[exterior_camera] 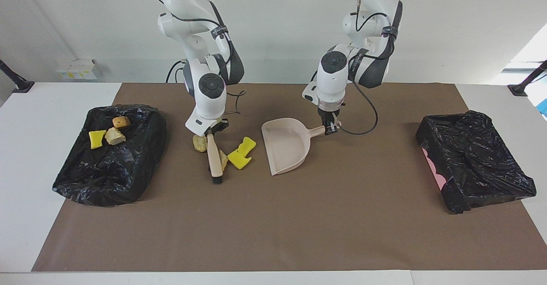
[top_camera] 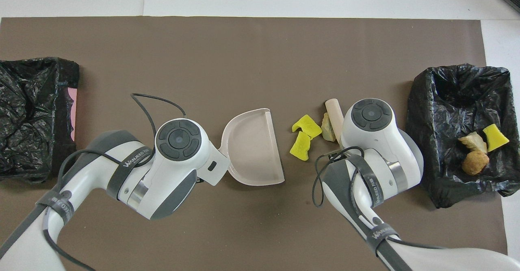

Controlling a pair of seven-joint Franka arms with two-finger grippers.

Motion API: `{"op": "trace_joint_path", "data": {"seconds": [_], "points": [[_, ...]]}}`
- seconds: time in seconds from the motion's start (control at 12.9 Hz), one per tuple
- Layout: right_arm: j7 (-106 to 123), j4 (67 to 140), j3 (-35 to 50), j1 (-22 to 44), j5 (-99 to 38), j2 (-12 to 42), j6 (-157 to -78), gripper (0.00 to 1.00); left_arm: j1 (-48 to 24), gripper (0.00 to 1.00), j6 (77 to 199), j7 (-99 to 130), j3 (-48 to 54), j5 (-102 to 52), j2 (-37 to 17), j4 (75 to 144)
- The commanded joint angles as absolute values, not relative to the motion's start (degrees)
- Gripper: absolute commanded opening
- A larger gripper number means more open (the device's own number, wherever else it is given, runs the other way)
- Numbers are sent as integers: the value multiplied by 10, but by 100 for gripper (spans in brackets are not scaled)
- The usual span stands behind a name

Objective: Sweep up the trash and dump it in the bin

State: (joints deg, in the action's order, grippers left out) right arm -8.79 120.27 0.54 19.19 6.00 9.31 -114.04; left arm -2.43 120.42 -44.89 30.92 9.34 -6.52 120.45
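I can see that one tan lump (exterior_camera: 199, 143) lies behind the brush, so after sweeping the other pieces into the dustpan, my right gripper will need to carry the brush back to the lump's bin side (exterior_camera: 183, 145) and sweep the lump into the dustpan.
My right gripper (exterior_camera: 212, 129) is shut on the handle of the beige hand brush (exterior_camera: 213, 157), whose bristles rest on the mat. Two tan lumps of trash (exterior_camera: 199, 143) lie against the brush; one also shows in the overhead view (top_camera: 327, 126). Two yellow trash chunks (exterior_camera: 240, 152) lie between the brush and the beige dustpan (exterior_camera: 285, 145), also seen from overhead (top_camera: 304, 135). My left gripper (exterior_camera: 329, 127) is shut on the dustpan's handle, with the pan's mouth facing the trash. Three more trash pieces (exterior_camera: 107, 134) lie in the black-bagged bin (exterior_camera: 102, 169) at the right arm's end.
A second black-bagged bin (exterior_camera: 474, 161) with a pink side stands at the left arm's end of the table, with nothing visible in it. A brown mat (exterior_camera: 273, 225) covers the table. Both wrists hide their grippers in the overhead view.
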Motion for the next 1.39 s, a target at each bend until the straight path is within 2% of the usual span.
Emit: {"op": "trace_joint_path", "data": {"seconds": [0.0,0.46,0.7,1.01,1.31], "points": [[-62,1203,8,231,-6,91,-1135,0,-29,0,1225,-458,301,91,-34,1241],[-39,1195,8,300,-185,97,-1171,0,-25,0,1239,-460,301,91,-35,1245],[-43,1159,8,305,-217,106,-1142,0,-24,0,1242,-461,301,91,-35,1245],[-63,1145,-1,245,-199,66,-1062,0,-24,0,1243,-461,301,90,-35,1245],[-68,1148,-1,164,-90,37,-1014,0,-25,0,1246,-461,301,90,-35,1245]]}}
